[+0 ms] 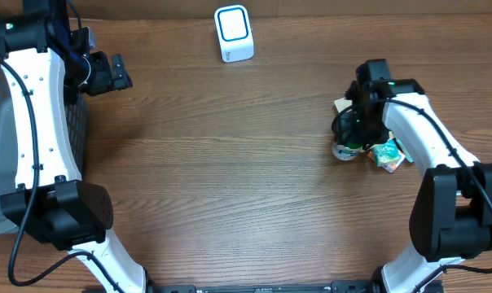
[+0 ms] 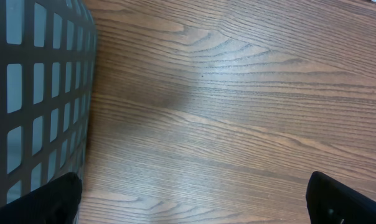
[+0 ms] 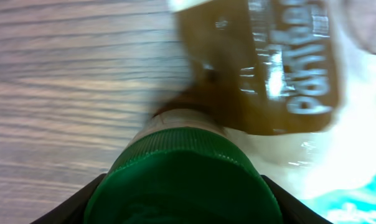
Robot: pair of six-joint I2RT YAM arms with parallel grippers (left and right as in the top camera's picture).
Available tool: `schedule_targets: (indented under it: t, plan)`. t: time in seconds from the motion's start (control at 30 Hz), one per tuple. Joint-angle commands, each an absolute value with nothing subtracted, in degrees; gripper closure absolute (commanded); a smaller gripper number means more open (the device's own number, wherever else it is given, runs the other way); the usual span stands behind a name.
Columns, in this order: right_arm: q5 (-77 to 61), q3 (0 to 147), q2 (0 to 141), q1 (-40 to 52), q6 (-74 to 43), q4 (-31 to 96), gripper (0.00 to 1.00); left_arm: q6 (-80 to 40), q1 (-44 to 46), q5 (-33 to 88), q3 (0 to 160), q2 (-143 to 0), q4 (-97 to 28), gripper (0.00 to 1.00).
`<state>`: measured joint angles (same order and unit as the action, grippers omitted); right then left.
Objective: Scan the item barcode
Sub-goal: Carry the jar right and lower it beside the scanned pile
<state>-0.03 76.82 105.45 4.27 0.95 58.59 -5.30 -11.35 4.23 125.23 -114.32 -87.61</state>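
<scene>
The robot's right gripper is holding the item upright by its green cap (image 3: 185, 171) next to the packets (image 1: 387, 154), so the robot should now move toward the packets until the item stands, then let go.
The item is a small container with a ribbed green cap (image 3: 182, 174), standing upright at the right of the table, held by my right gripper, its pale side (image 1: 346, 151) showing in the overhead view. My right gripper (image 1: 362, 122) is over it, and in the right wrist view the right gripper (image 3: 182, 202) has its dark fingers (image 3: 76, 205) pressed against both sides of the cap. No barcode shows. The white scanner (image 1: 234, 33) with a blue ring stands at the back middle. My left gripper (image 1: 116, 73) hangs open at the far left; the left gripper (image 2: 194, 199) has only bare wood between its fingers.
A brown snack packet (image 3: 269, 62) and a teal packet (image 1: 387, 155) lie against the item on its right side. A dark mesh basket (image 2: 32, 93) stands at the table's left edge, beside my left arm (image 1: 34, 122).
</scene>
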Motion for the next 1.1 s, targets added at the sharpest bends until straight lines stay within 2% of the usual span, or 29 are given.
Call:
schedule_targets:
  t: [0.0,0.17,0.57,0.73,0.77,0.8,1.07]
  plan:
    - [1.9,76.9,105.0,2.5,0.0,58.3,0.57,-3.8,-11.6,4.0,125.4,-112.8,-87.5,0.0]
    - [7.5,76.9,105.0,0.4,-0.1,57.0,0.59,-3.8,-11.6,4.0,125.4,-112.8,-87.5,0.0]
    - [7.9,76.9,105.0,-2.5,-0.3,56.0,0.57,-3.8,-11.6,4.0,125.4,-112.8,-87.5,0.0]
    - [7.7,76.9,105.0,-2.5,-0.3,55.5,0.52,-3.8,-11.6,4.0,125.4,-112.8,-87.5,0.01]
    - [7.7,76.9,105.0,-2.5,-0.3,55.4,0.38,-3.8,-11.6,4.0,125.4,-112.8,-87.5,0.01]
    - [7.4,76.9,105.0,-2.5,-0.3,55.4,0.02,-3.8,-11.6,4.0,125.4,-112.8,-87.5,0.0]
    - [0.0,77.9,103.3,-2.5,-0.3,55.8,0.0,-3.8,-11.6,4.0,125.4,-112.8,-87.5,0.01]
